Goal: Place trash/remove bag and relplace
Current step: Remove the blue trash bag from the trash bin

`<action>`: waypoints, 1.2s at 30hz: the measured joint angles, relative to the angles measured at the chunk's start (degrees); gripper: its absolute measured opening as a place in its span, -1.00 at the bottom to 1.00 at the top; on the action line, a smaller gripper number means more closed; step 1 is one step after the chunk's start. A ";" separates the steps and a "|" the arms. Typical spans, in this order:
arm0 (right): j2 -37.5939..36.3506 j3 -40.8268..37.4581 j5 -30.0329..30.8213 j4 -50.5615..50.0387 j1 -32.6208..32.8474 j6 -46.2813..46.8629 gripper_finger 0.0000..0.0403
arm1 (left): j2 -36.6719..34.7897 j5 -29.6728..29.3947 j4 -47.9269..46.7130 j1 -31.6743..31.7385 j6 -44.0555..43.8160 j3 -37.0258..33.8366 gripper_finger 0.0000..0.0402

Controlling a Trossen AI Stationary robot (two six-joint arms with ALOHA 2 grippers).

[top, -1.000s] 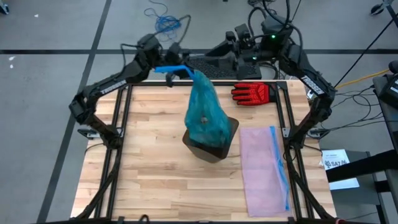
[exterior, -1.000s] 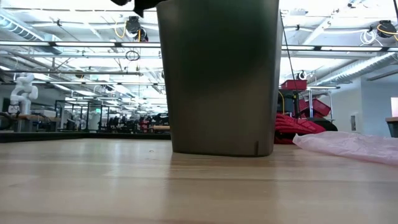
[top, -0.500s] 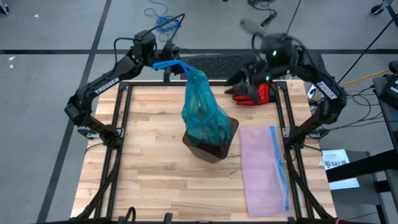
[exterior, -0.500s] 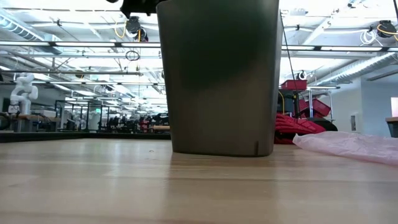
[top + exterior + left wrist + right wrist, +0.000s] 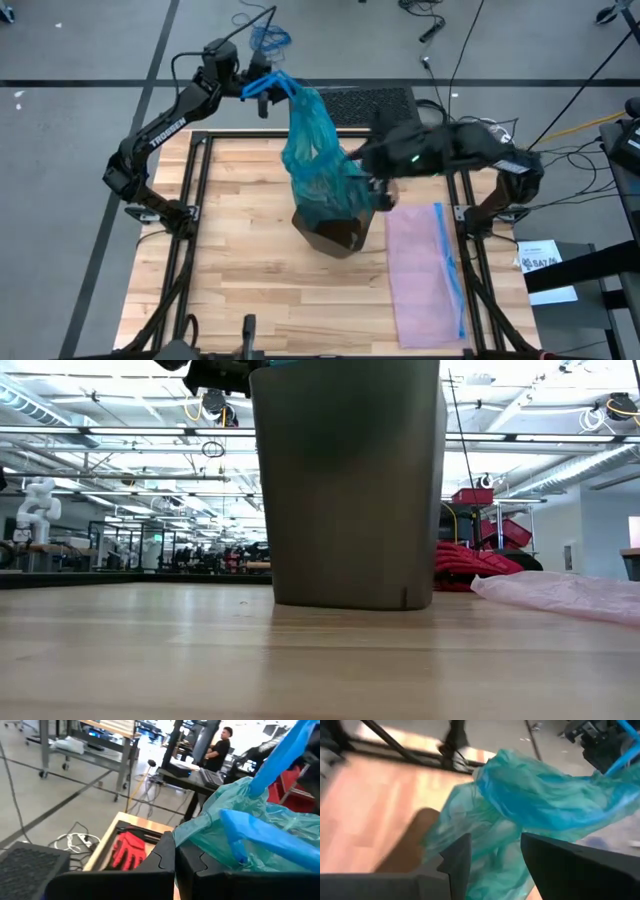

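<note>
The teal bag's wide lower end (image 5: 332,202) still sits inside the dark bin, so the bag's top (image 5: 309,112) should shift while that end stays seated when I pull.
The teal bag (image 5: 315,165) rises out of the dark bin (image 5: 345,232), its lower end inside the bin, and slants up toward the table's far left corner. My left gripper (image 5: 258,88) is shut on the bag's teal rim there. My right gripper (image 5: 378,195) hangs open at the bag's right side just above the bin's rim, and the bag (image 5: 535,805) fills the view beyond its fingers. I cannot tell whether it touches the plastic. The trash is hidden. In the low view only the bin's wall (image 5: 345,480) shows. My left gripper holds the bag by the teal plastic of its rim (image 5: 272,84), pinched between the two shut fingers, which point about level. In the left wrist view the handle strip (image 5: 250,837) loops loose to the right of the fingertips. The bag hangs drawn taut below.
The pale pink replacement bag (image 5: 425,265) lies flat on the table to the right of the bin. A red glove (image 5: 127,850) lies at the far edge, partly under my right arm. The metal table frame (image 5: 195,180) runs along the sides.
My left gripper has moved toward the far left corner with the rim, pulling the bag's top over to the left and tauter. My right gripper has swung from the far edge over the glove, turning and coming down to the bag's right side by the bin.
</note>
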 joint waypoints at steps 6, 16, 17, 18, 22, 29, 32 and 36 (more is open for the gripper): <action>8.03 0.00 9.89 8.40 3.40 -9.91 -0.18 | 0.00 -0.06 -0.02 1.07 1.39 0.00 -1.00; 16.78 -0.07 31.37 19.07 4.56 -26.18 -0.21 | 0.00 0.58 -0.09 1.16 0.99 0.02 -1.00; 16.99 -0.07 32.21 19.83 4.40 -27.00 -0.24 | 0.00 0.60 -0.09 1.20 0.99 0.02 -1.00; 17.06 -0.07 32.33 20.23 4.22 -27.42 -0.29 | 0.00 0.58 -0.09 1.19 0.96 0.02 -1.00; 16.85 -0.07 32.25 20.07 3.87 -27.50 -0.65 | 0.00 1.01 -0.07 0.65 -0.44 0.04 -1.00; 15.83 4.63 32.31 18.91 3.91 -20.96 -0.99 | 0.02 3.63 -0.50 -0.76 -0.60 0.04 -1.00; 15.52 7.93 31.52 17.63 3.90 -14.99 -0.99 | 0.02 3.82 -0.69 -1.39 -0.60 0.04 -1.00; 12.51 7.77 25.94 16.54 2.77 -5.02 -1.00 | 0.02 3.90 -2.61 -2.56 0.05 0.09 -1.00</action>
